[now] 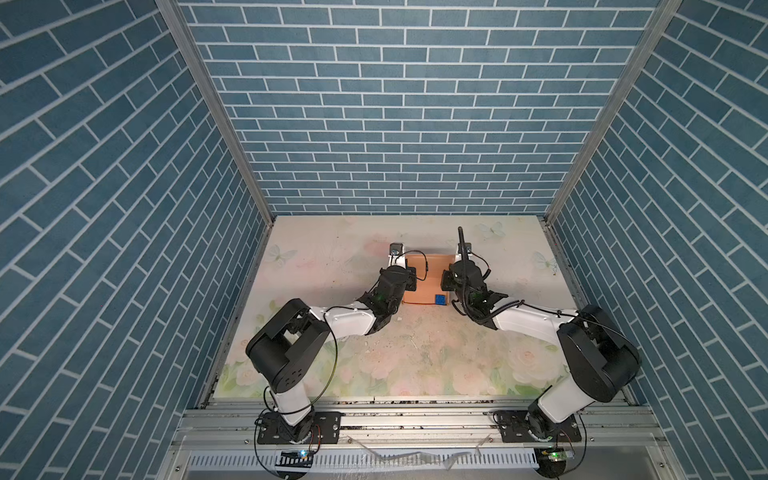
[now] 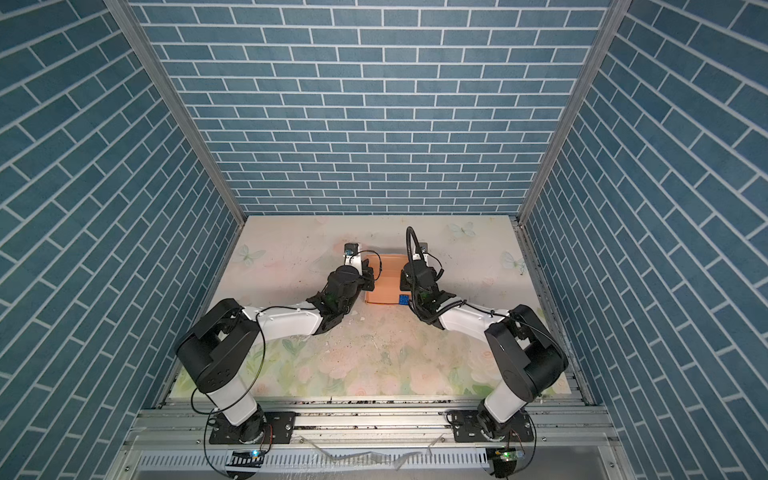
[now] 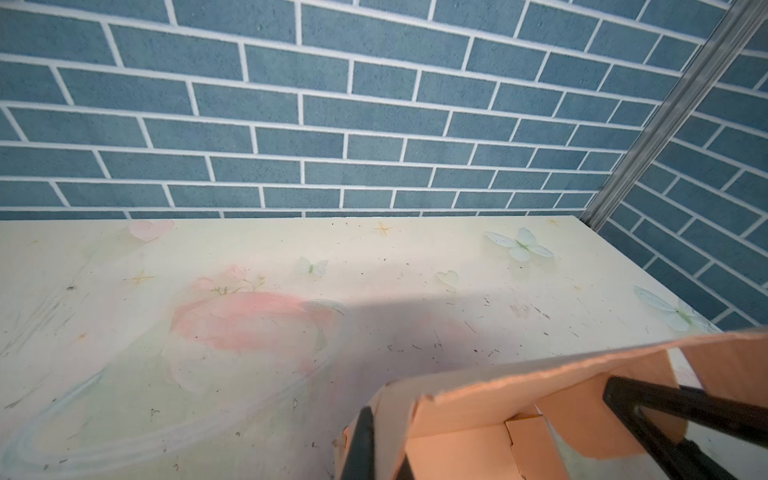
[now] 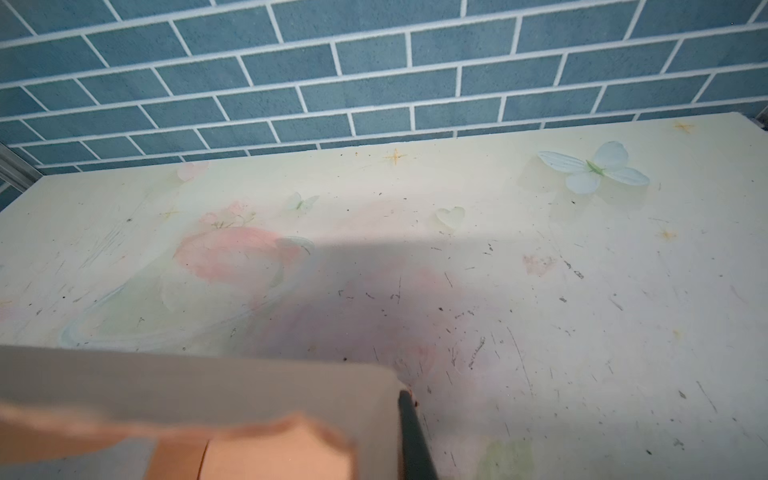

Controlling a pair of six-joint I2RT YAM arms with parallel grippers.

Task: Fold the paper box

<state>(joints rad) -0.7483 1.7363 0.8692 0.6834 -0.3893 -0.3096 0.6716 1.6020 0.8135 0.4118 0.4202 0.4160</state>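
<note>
The paper box is standing on the floral table with its lid still raised, so my left gripper should keep folding the lid toward my base, over the box, and then let go.
The paper box is peach-tan cardboard, standing open-topped on the table between my two grippers in both top views. My left gripper is shut on the lid's left side flap, with one black finger outside the flap and the other just inside. My right gripper is shut on the lid's right side flap. Its outer finger shows and its inner one is hidden. The box's lid stands up, with flaps folded inward.
A tiny blue cube sits at the box's near right corner. The floral table is walled by blue brick panels at the back and sides. Both arms' elbows stand near the front rail.
</note>
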